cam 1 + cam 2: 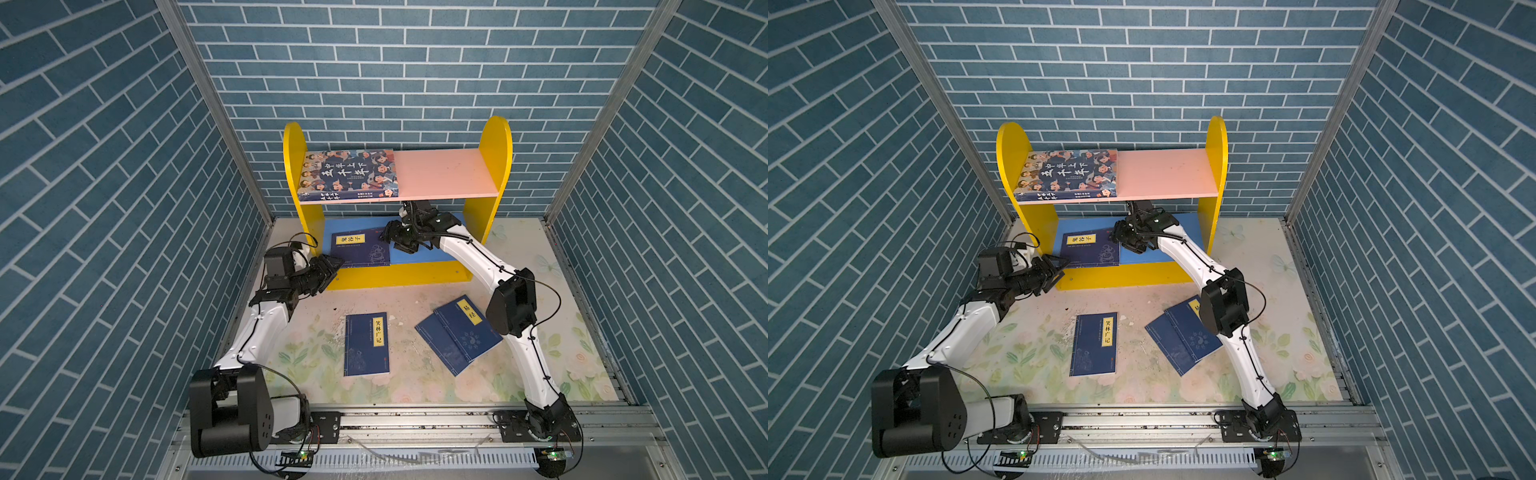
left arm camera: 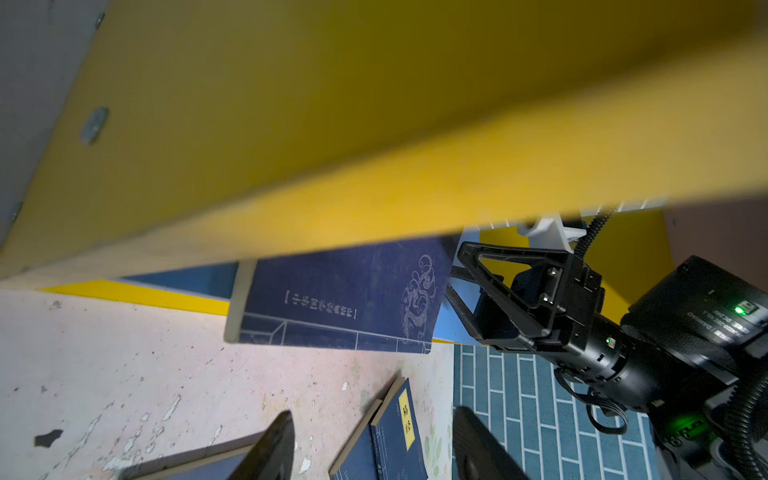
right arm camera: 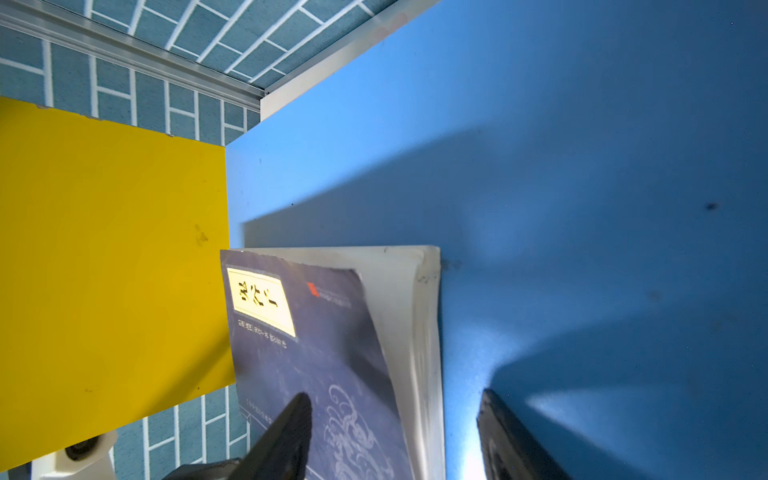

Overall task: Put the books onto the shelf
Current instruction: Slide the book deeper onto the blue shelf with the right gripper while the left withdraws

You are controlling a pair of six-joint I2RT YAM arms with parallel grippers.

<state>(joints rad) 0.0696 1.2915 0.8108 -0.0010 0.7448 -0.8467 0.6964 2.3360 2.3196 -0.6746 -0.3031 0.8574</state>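
My right gripper should stay open, come up against the book's far edge and push toward the yellow side panel, because the navy book lies short of it.
The shelf stands at the back wall. The thick book with cartoon faces lies flat on the left of its pink upper board. A thin navy book lies flat on the blue lower board, its front edge jutting a little past the board in the left wrist view. My right gripper is open under the pink board, one finger over that book's cover, the other over bare blue board. My left gripper is open and empty beside the shelf's left front corner. Three more thin books lie on the table.
A single navy book lies in the middle of the floral table mat. Two overlapping navy books lie to its right, beside my right forearm. Brick-patterned walls close the sides and back. The shelf's yellow side panel looms close over the left wrist camera.
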